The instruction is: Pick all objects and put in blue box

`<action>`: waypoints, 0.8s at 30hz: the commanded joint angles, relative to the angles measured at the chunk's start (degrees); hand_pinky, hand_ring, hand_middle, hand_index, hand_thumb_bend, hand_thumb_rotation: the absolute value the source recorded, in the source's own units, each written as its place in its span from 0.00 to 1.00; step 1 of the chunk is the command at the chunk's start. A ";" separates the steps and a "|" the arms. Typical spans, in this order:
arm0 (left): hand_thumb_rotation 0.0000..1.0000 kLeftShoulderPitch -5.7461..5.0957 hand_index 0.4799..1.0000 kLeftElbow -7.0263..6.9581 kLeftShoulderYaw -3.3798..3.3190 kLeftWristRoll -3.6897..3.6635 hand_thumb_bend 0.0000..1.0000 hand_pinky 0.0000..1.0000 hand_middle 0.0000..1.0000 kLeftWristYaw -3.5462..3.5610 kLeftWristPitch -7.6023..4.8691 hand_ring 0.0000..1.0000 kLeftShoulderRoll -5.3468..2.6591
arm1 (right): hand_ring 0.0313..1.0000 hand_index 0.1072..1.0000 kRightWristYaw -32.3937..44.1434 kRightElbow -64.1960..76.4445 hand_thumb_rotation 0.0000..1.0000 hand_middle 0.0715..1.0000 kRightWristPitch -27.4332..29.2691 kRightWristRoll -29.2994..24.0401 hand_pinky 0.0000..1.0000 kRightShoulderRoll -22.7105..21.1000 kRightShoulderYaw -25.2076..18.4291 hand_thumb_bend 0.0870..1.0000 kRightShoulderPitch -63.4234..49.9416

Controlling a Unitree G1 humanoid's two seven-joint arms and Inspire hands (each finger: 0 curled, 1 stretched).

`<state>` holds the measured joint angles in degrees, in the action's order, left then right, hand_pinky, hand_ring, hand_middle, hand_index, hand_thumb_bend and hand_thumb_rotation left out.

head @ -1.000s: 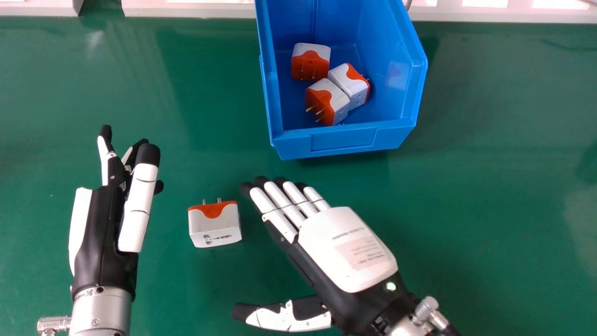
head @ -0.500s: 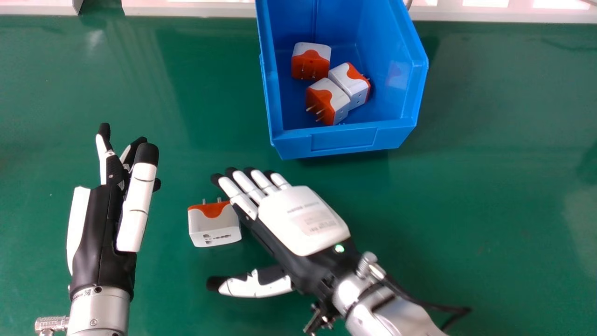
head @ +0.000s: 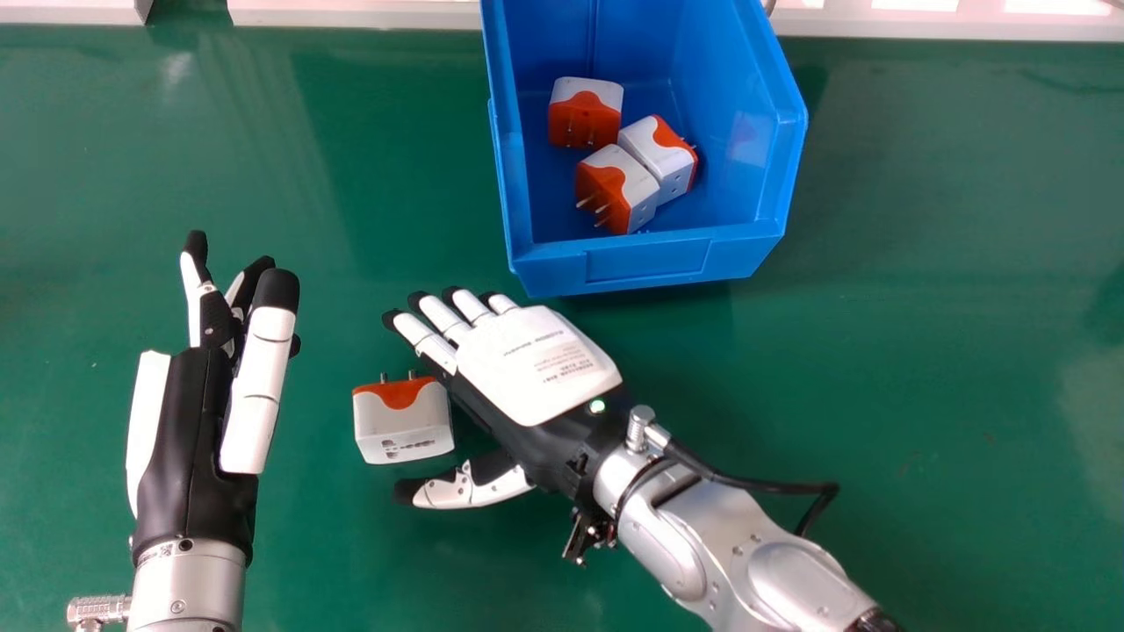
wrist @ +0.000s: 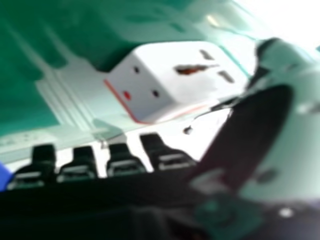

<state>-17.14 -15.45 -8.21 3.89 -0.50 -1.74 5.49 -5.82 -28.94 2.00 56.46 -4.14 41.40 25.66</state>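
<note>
The adapters in the blue box [head: 617,190] are loose and huddled together [head: 622,143], so I expect they should get pushed aside when I put the plug adapter in.
A white and orange plug adapter [head: 403,421] lies on the green table between the two hands, its pins pointing toward the box. My right hand [head: 536,364] is just right of it, open, its fingers beyond the adapter and its thumb on the near side. In the right hand view the adapter [wrist: 175,80] sits between the fingers and thumb of my right hand [wrist: 120,160], not gripped. My left hand [head: 198,430] stands open and empty at the left. The blue box [head: 645,262] holds three similar adapters [head: 616,189].
The green table [head: 922,351] surrounds the hands and box. A pale ledge [head: 351,15] runs along the table's far edge. A black cable [head: 755,483] loops off the right wrist.
My right hand has moved left and toward the box, bringing its palm and thumb around the adapter's right side. The left hand has barely shifted, and the adapter stays in place.
</note>
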 commanded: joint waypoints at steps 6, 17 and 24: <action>1.00 -0.97 0.93 -3.44 0.09 0.03 0.74 0.83 0.94 -0.10 0.72 0.92 -0.06 | 0.96 0.90 -0.45 -2.19 0.58 0.96 0.88 -0.45 0.90 1.46 0.78 0.29 3.63; 1.00 -1.44 0.93 -5.02 0.31 0.00 0.76 0.82 0.94 0.10 2.12 0.92 0.00 | 0.92 0.81 -1.33 -6.13 0.62 0.90 -1.99 2.36 0.84 2.61 3.81 0.31 5.90; 1.00 -1.71 0.93 -6.22 0.73 -0.08 0.75 0.82 0.94 0.05 2.77 0.92 -0.38 | 0.87 0.79 -1.22 -6.84 0.62 0.86 -4.81 3.03 0.78 4.29 5.00 0.33 6.52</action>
<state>-18.48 -19.81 -7.56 3.88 -0.36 1.13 5.25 -6.40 -35.85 -2.52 59.23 -0.91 45.95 30.93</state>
